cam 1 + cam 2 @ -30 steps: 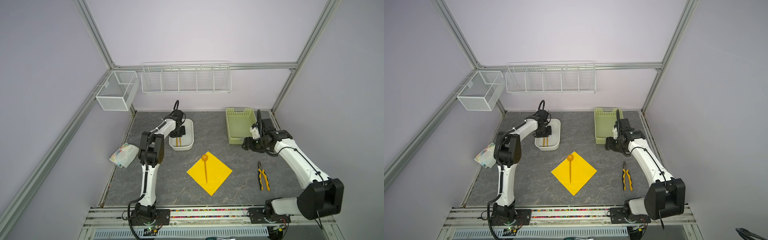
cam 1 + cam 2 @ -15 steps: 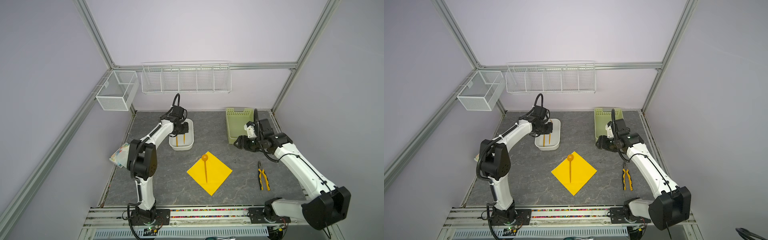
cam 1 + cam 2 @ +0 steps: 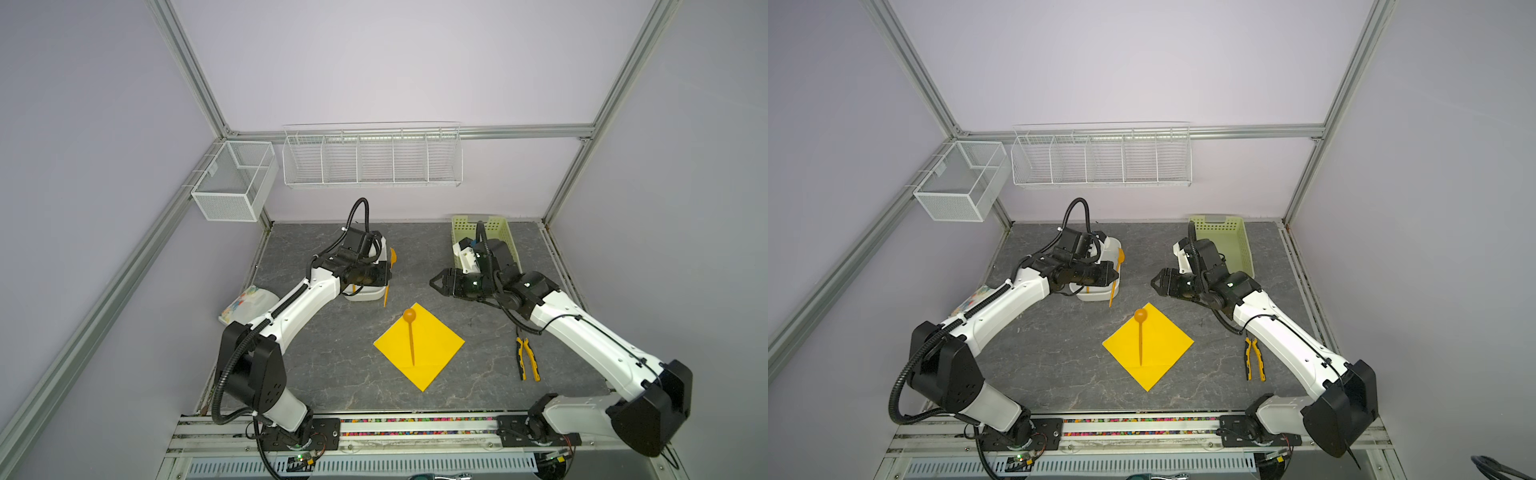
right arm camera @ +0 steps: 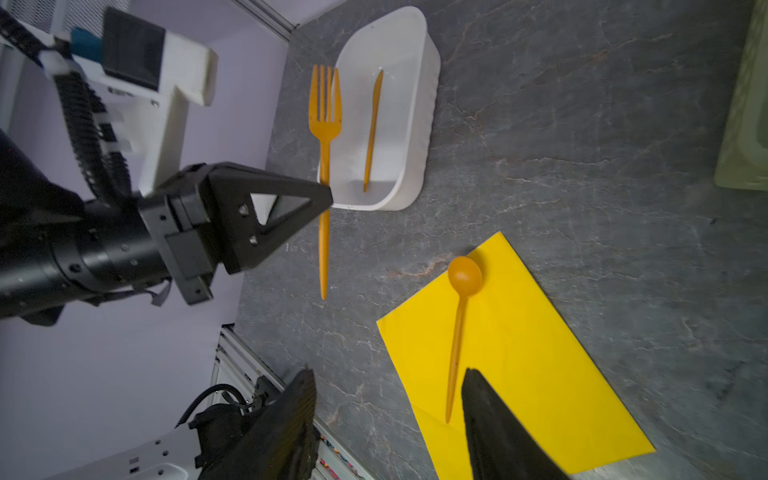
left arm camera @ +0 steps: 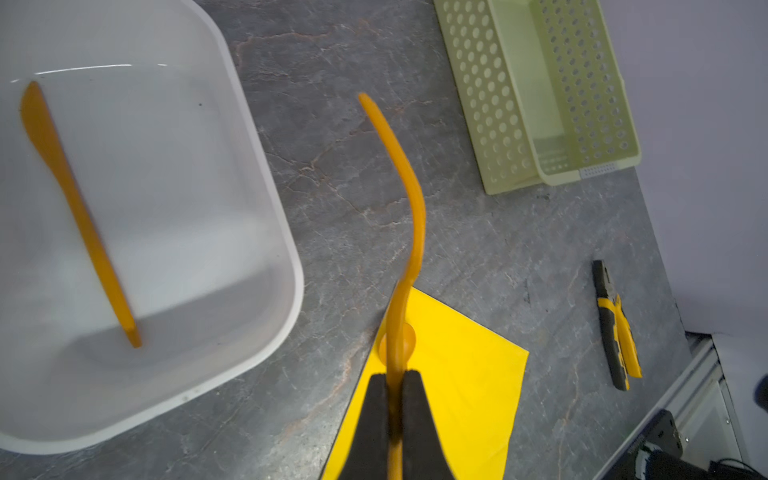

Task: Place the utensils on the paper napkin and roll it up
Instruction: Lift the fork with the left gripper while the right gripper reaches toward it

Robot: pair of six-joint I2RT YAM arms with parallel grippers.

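Observation:
My left gripper keeps bringing the fork over until my right gripper's open fingers (image 3: 1157, 281) close on the orange fork's neck (image 3: 1119, 263), because the fork's neck is free and faces those fingers.
The yellow paper napkin (image 3: 432, 353) (image 3: 1163, 353) lies flat as a diamond at the table's middle front. An orange spoon (image 3: 411, 336) (image 4: 459, 324) rests on it, bowl toward the back. My left gripper (image 3: 386, 275) (image 5: 395, 376) is shut on an orange fork (image 3: 385, 297) (image 5: 411, 216) (image 4: 324, 124) and holds it in the air beside the white tub (image 3: 365, 296) (image 5: 286, 232). A third orange utensil (image 5: 79, 212) (image 4: 372, 129) lies inside the tub. My right gripper (image 3: 434, 282) (image 4: 386, 374) hovers open and empty behind the napkin's right side.
A green perforated basket (image 3: 509, 237) (image 5: 540, 95) stands at the back right. Yellow-and-black pliers (image 3: 528, 359) (image 5: 615, 328) lie right of the napkin. A printed white packet (image 3: 249, 301) sits at the left edge. Two wire baskets (image 3: 372, 158) hang on the walls.
My left gripper has lifted the fork out of the tub and carried it rightward past the rim. The right arm has swung left toward the middle, its jaws narrowing a little.

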